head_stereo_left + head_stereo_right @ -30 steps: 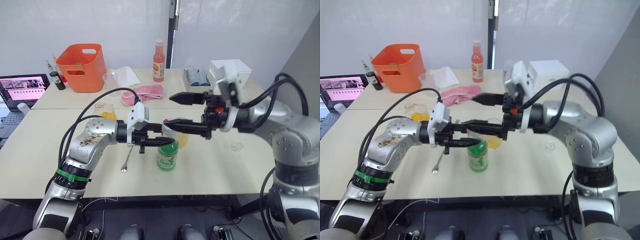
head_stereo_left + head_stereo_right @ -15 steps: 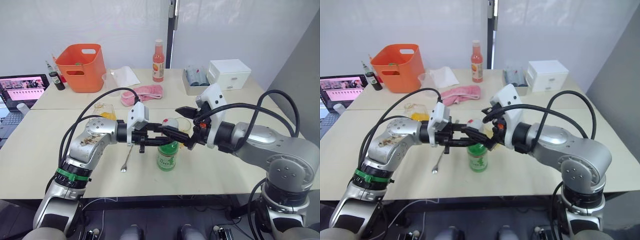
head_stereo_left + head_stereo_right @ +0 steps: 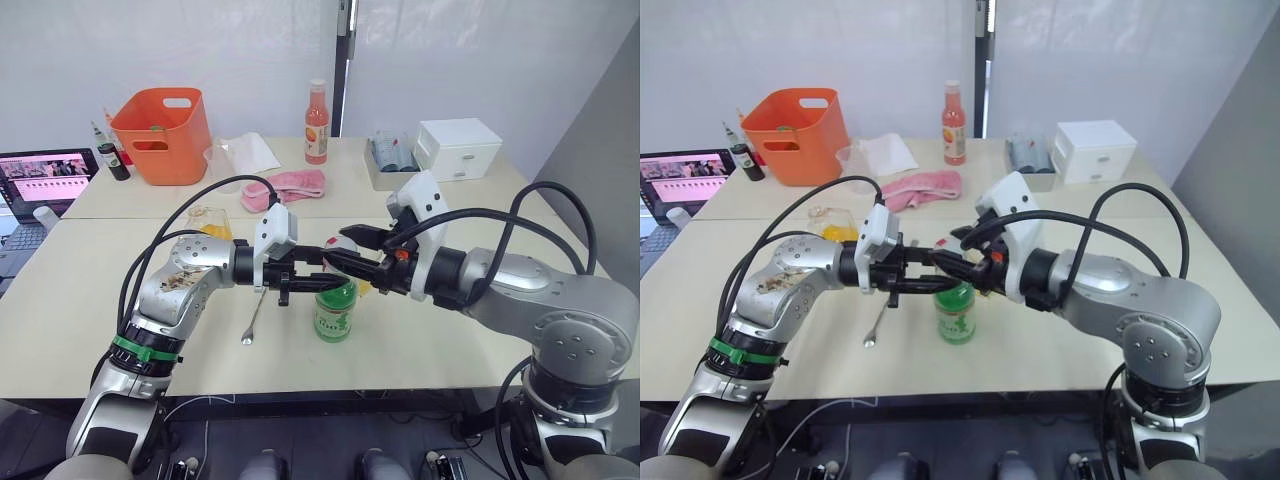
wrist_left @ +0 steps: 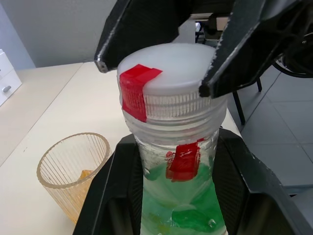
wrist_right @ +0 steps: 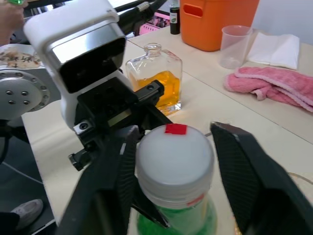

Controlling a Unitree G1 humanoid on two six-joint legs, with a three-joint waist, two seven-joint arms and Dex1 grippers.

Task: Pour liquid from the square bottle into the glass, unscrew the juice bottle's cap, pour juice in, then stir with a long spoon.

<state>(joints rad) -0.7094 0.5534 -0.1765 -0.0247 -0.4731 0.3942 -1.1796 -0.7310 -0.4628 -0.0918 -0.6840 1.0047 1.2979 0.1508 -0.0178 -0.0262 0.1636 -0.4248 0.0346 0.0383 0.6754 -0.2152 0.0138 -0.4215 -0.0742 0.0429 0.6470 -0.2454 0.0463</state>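
The white cap [image 3: 341, 243] should come off alone when the robot lifts it, and the juice bottle should stay standing because the left gripper is holding its neck.
The green juice bottle [image 3: 335, 312] stands upright on the table, and my left gripper [image 4: 178, 164] is shut on its neck just under the white cap [image 4: 171, 78] with its red tab. My right gripper [image 5: 178, 161] is open, one finger on each side of the cap, close to its rim. The ribbed glass [image 4: 73, 166], holding a little orange liquid, stands just behind the bottle. The square bottle [image 5: 154, 83], partly full of yellow-orange liquid, sits further left beside my left forearm. The long spoon [image 3: 252, 320] lies flat on the table left of the juice bottle.
At the back stand an orange bucket [image 3: 160, 135], a plastic measuring cup [image 3: 222, 165], a pink cloth [image 3: 290, 187], a tall orange-red bottle [image 3: 317, 122] and a white box [image 3: 455, 148]. A laptop [image 3: 45, 178] and small dark bottles [image 3: 115, 155] sit far left.
My right gripper came in from the raised position at the right and lowered over the bottle top, so its fingers now flank the cap. The left gripper and bottle stayed put.
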